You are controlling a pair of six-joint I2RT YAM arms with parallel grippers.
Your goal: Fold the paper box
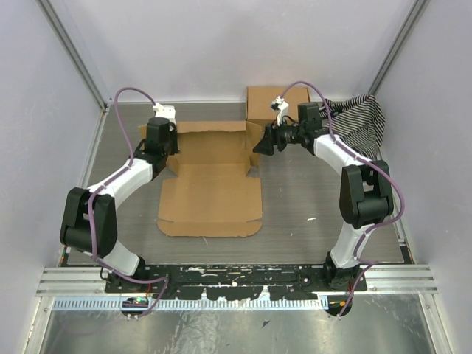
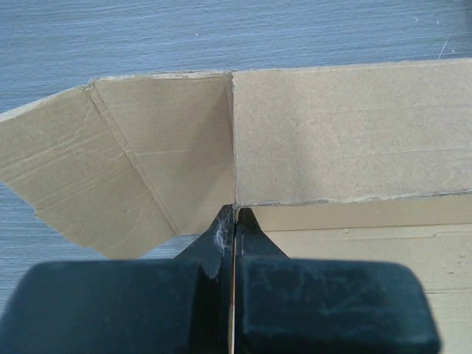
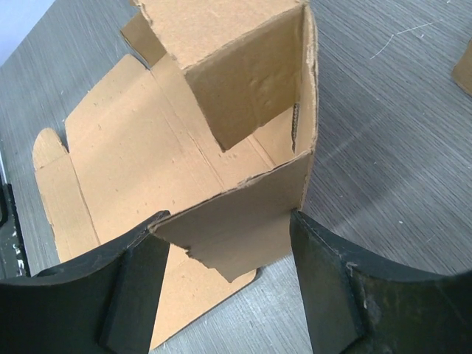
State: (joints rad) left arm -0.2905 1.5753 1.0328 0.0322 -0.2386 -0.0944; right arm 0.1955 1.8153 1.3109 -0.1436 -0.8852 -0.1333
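The side flap (image 3: pixel 240 221) sticks out across my right gripper's open fingers. Next, my right gripper pushes the flap in toward the box before it pinches the box's corner (image 3: pixel 307 156).
The paper box (image 1: pixel 210 199) lies as a brown cardboard sheet in the middle of the table, its front panel flat and its back walls partly raised. My left gripper (image 1: pixel 168 147) is at the box's back left corner. In the left wrist view the gripper (image 2: pixel 234 221) is shut on a thin upright cardboard wall (image 2: pixel 332 140), with a side flap splayed to the left. My right gripper (image 1: pixel 259 144) is at the box's back right corner. In the right wrist view it (image 3: pixel 228 236) is open wide, and a raised side flap (image 3: pixel 243 214) spans the gap, touching both fingers.
A fully formed brown cardboard box (image 1: pixel 274 103) stands at the back, just behind the right gripper. A black-and-white striped cloth (image 1: pixel 363 119) lies at the back right. White walls close in the table on three sides.
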